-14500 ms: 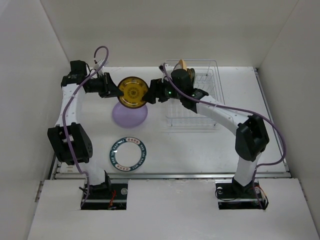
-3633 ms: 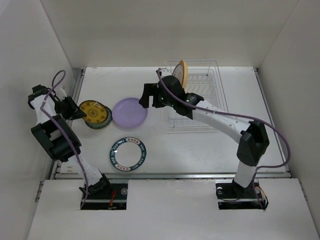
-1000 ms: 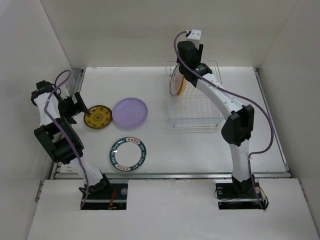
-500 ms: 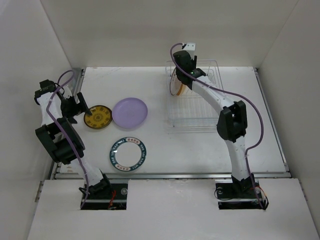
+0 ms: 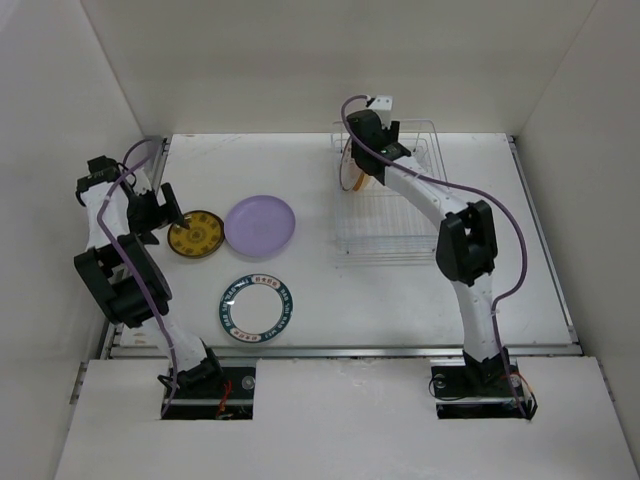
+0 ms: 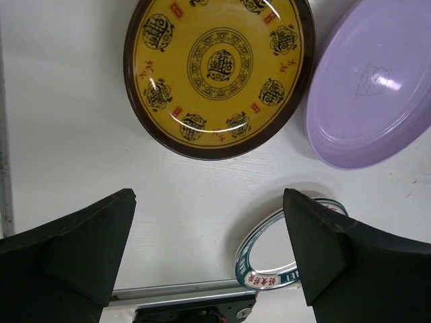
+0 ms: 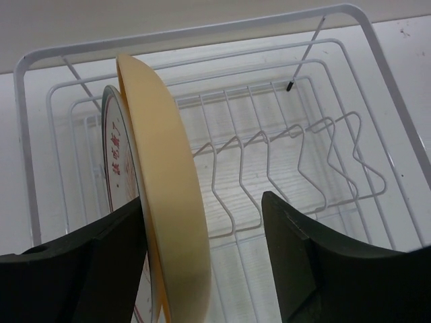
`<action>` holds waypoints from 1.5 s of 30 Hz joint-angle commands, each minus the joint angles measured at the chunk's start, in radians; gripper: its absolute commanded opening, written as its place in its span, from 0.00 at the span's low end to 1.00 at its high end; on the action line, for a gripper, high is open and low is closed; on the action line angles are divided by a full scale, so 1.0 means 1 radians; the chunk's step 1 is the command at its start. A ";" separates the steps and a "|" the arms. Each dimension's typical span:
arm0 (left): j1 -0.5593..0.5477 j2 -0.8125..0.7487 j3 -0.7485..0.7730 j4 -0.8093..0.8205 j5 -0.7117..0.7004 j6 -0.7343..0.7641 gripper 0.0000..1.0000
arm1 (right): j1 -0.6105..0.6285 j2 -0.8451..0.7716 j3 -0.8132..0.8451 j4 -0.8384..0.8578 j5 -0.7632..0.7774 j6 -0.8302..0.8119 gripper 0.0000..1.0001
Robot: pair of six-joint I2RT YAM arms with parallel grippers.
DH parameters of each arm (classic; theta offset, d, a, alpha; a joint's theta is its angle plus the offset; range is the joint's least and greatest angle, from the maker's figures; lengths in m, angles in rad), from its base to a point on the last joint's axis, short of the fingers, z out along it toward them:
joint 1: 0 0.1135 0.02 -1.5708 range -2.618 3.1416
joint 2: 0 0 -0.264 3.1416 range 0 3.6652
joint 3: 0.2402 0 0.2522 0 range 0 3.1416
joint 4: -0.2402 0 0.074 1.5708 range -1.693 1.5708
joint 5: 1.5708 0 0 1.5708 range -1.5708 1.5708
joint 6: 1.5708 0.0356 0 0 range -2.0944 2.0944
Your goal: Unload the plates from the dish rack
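Note:
My right gripper's fingers have the white plate's rim (image 7: 137, 168) against the orange plate between them, so next I move over and pinch just the orange plate's rim (image 7: 166, 168).
The wire dish rack (image 5: 392, 246) stands at the back right. At its far left end a pale orange plate (image 7: 163, 188) stands upright, with a white plate (image 7: 114, 158) bearing red characters just behind it. My right gripper (image 7: 202, 266) is open and straddles the orange plate (image 5: 351, 168); its left finger sits close to the plate, the right finger well clear. A yellow-and-brown plate (image 6: 219, 70), a lavender plate (image 6: 374, 87) and a teal-rimmed plate (image 6: 286, 262) lie flat on the table. My left gripper (image 6: 209, 252) hovers open above the table beside the yellow plate (image 5: 197, 234), holding nothing.
The rest of the rack (image 7: 202, 30) shows bare wire slots to the right of the two plates. The lavender plate (image 5: 260, 224) and teal-rimmed plate (image 5: 257, 307) lie left of the rack. White walls close in on the left, back and right.
My right gripper has come across from the left of the rack onto the pale orange plate. The left gripper has set the yellow plate down on the table and let go of it.

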 commanded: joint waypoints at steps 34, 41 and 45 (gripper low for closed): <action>-0.019 -0.002 0.014 -0.012 0.016 0.027 0.90 | -0.012 -0.076 -0.068 0.030 0.081 0.029 0.28; -0.019 -0.002 0.003 -0.012 0.027 0.027 0.90 | 0.032 -0.168 -0.068 0.082 0.341 -0.093 0.00; -0.019 -0.027 0.003 -0.012 0.027 0.027 0.90 | 0.066 -0.217 -0.091 0.246 0.529 -0.266 0.00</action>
